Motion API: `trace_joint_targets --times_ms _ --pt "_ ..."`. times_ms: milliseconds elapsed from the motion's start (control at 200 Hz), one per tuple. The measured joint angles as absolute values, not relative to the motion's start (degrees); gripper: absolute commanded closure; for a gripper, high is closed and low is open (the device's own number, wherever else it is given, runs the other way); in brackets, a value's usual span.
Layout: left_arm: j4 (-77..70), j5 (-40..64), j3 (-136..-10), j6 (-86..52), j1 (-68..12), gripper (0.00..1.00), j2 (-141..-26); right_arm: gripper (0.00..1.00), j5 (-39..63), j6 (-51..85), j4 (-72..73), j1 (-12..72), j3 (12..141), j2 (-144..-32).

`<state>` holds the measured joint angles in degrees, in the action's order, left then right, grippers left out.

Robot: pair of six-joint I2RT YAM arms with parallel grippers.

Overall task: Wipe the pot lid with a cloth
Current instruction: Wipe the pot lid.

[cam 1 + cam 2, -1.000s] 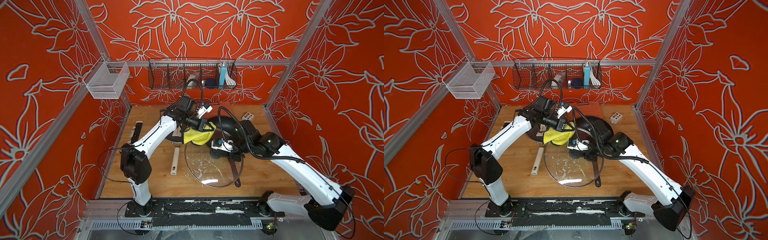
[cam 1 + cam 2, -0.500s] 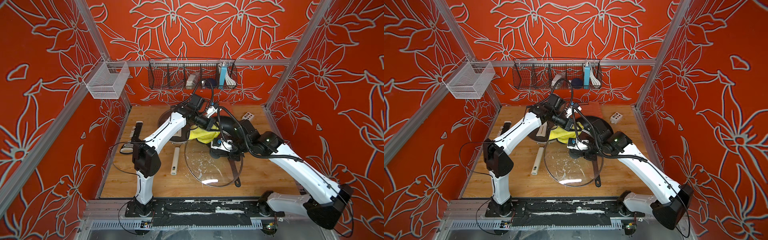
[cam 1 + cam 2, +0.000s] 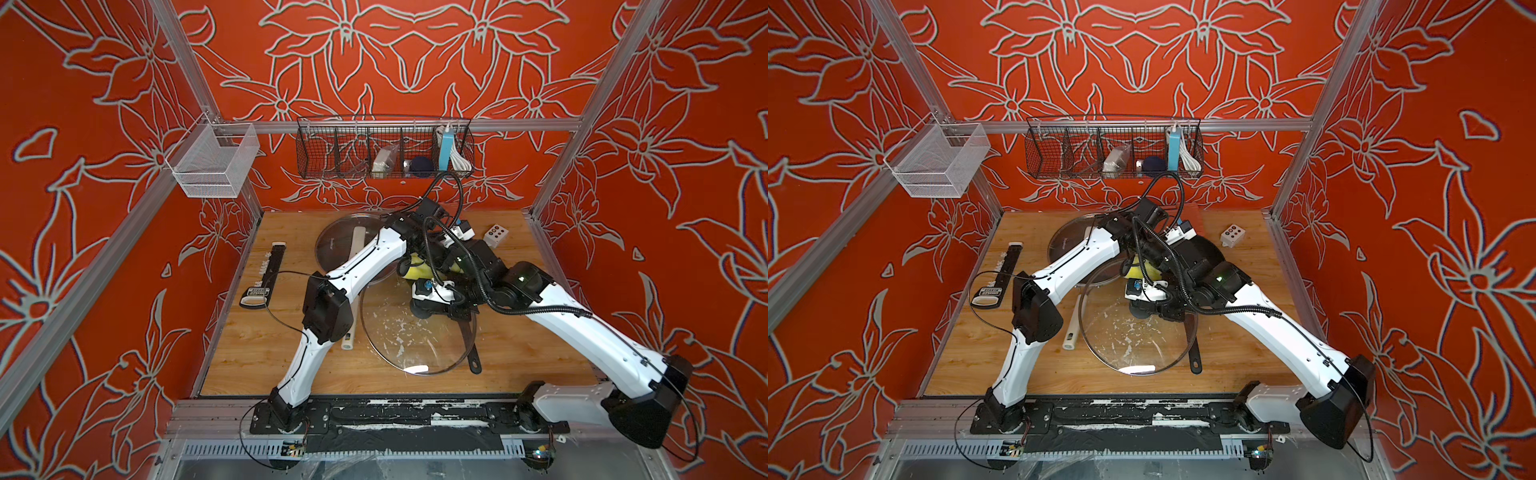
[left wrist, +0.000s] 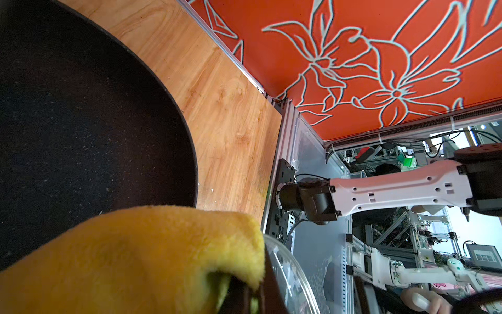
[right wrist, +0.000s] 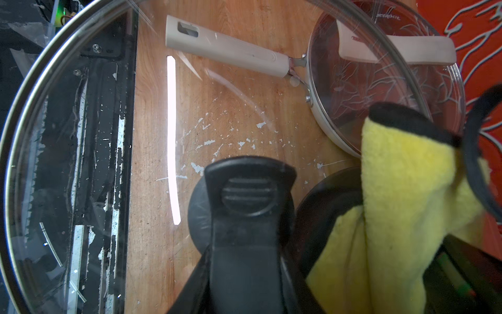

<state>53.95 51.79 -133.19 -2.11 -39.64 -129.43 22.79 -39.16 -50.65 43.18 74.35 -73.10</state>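
The cloth reaches the lid's far rim [image 3: 416, 269] next to my right gripper's wrist. Next, my left gripper pulls the cloth back along the lid's rim toward the white-handled pan [image 3: 342, 244].
The pot lid [image 3: 409, 338] [image 3: 1133, 336] is a big clear glass disc with a steel rim, held tilted over a black frying pan [image 4: 81, 122] and a tabletop flecked with white. My right gripper [image 3: 430, 307] [image 3: 1144, 307] [image 5: 244, 285] is shut on the lid's black handle [image 5: 245, 195]. The fluffy yellow cloth [image 3: 415, 272] [image 3: 1136, 272] [image 4: 135, 258] [image 5: 407, 190] hangs bunched at the lid's far rim [image 4: 293, 271], with my left gripper [image 3: 417, 264] [image 3: 1138, 264] [image 4: 244, 299] shut on it. The cloth hides most of the left fingers.
A white-handled pan [image 3: 353, 245] [image 5: 380, 76] with its own glass lid sits behind. A black strip tool [image 3: 266, 270] lies at the left, and a small white button box [image 3: 494, 235] at the back right. Wire baskets [image 3: 382, 153] hang on the walls.
My left arm has swung to the right, carrying the cloth along the lid's far rim. The right arm and the lid have shifted slightly to the left.
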Motion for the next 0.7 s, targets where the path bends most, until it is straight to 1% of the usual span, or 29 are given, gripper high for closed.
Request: trace_joint_targets --times_ms 125,420,520,701 --pt "56.4 52.1 -137.3 -1.4 -40.9 1.00 -132.5 1.00 22.8 -39.2 -50.2 43.3 74.8 -73.8" --pt "58.9 53.6 -137.8 0.5 -41.7 1.00 -132.9 1.00 22.7 -39.1 -50.8 43.6 76.5 -74.2" --pt "58.8 53.7 -136.6 1.0 -41.3 1.00 -132.4 1.00 22.6 -39.1 -50.6 43.7 76.7 -74.2" --pt "57.2 53.5 -130.7 0.8 -39.2 1.00 -128.5 1.00 21.7 -39.1 -50.1 43.8 76.7 -74.1"
